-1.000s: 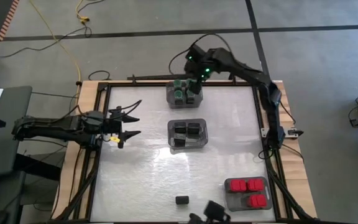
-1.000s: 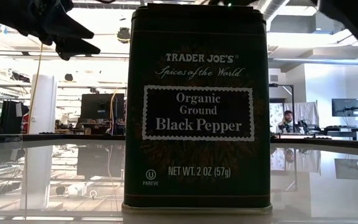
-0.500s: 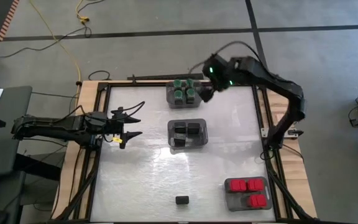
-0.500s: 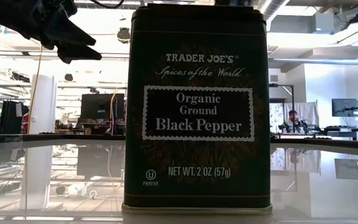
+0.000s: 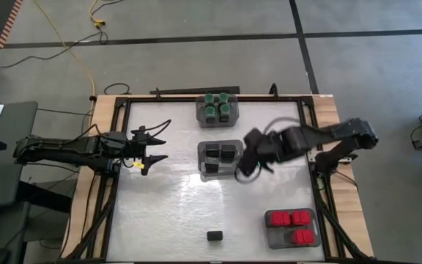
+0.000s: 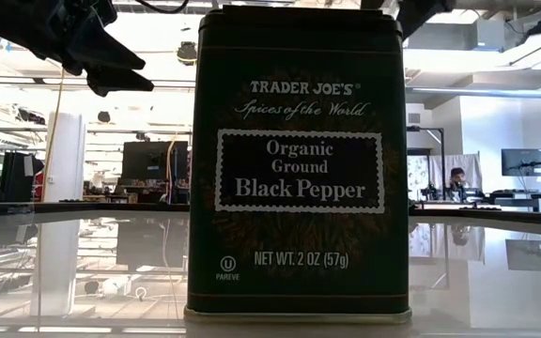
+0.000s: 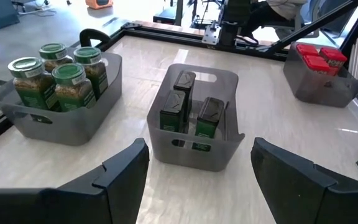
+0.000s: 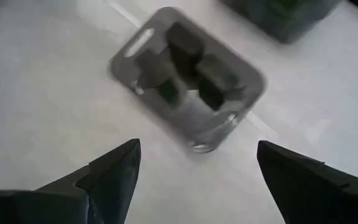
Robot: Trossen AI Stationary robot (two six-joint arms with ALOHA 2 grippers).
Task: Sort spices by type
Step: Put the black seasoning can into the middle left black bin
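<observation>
The black pepper tin (image 5: 215, 237) stands upright, away from the bins, so I keep my open right gripper going toward it until my fingers straddle the tin's top (image 5: 215, 234).
One black pepper tin (image 5: 214, 235) stands alone on its base near the table's near edge and fills the low view (image 6: 299, 160). Green-capped jars stand in the far bin (image 5: 217, 108), black tins in the middle bin (image 5: 220, 157), red tins in the near right bin (image 5: 291, 227). My right gripper (image 5: 245, 169) hangs open and empty just right of the middle bin, which shows below it in the right wrist view (image 8: 188, 74). My left gripper (image 5: 151, 149) waits open and empty at the table's left, pointing toward the bins (image 7: 194, 118).
The three grey bins stand in a slanting line from far middle to near right. The white tabletop lies bare between the left gripper and the bins, and around the lone tin. A dark frame rail runs along the table's edges (image 5: 116, 183).
My right gripper has left the green-cap bin at the far edge and swung toward the near edge, and now hangs beside the middle bin of black tins. Its arm has folded in over the table's right side. The jars and bins have stayed put.
</observation>
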